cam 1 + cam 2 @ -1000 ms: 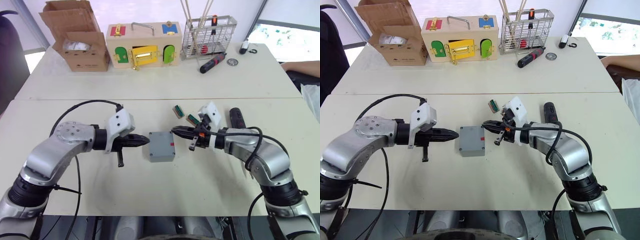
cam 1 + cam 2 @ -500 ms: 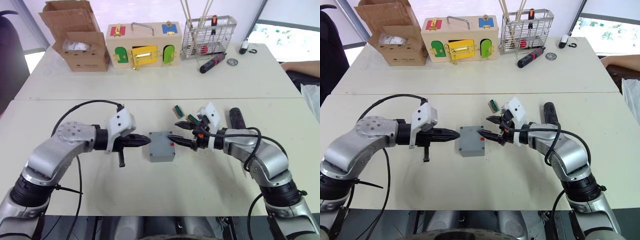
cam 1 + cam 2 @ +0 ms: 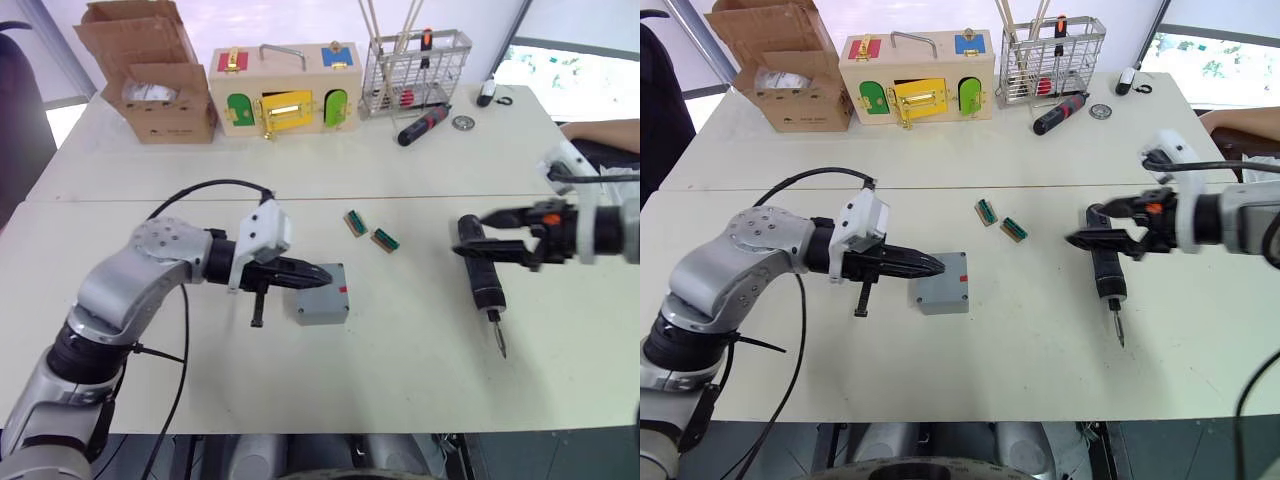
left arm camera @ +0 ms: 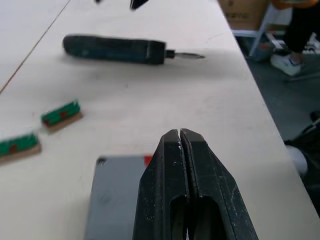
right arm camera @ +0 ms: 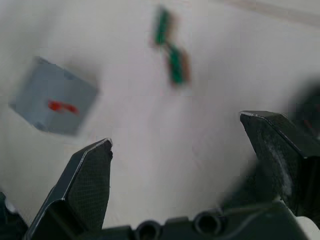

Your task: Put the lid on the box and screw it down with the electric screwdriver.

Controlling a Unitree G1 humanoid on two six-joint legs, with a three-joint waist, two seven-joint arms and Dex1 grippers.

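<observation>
The tips of my left gripper (image 3: 318, 276) are over the lid, so I expect the grey box (image 3: 323, 307) to stay in place when I drive the electric screwdriver at the box's corner.
The grey box (image 3: 322, 300) sits mid-table, a red mark on the side facing my right arm. The flat grey lid (image 4: 114, 200) lies on top of it, with a dark hole at one corner. My left gripper (image 3: 322, 278) is shut, its tips over the box top; contact is unclear. The dark electric screwdriver (image 3: 482, 275) lies on the table to the right, its thin bit pointing toward me. My right gripper (image 3: 468, 234) is open, its fingers high above the table near the screwdriver's far end, holding nothing. In the right wrist view its fingertips (image 5: 95, 165) stand wide apart.
Two small green-topped blocks (image 3: 368, 231) lie between the box and the table seam. At the back stand a cardboard carton (image 3: 160, 90), a colourful wooden latch box (image 3: 283, 88) and a wire basket (image 3: 418, 70), with a red-and-black hand screwdriver (image 3: 424, 125) beside it.
My right gripper opened, left the box's right side and swung right to the electric screwdriver. My left gripper slid right, from beside the box to over its top.
</observation>
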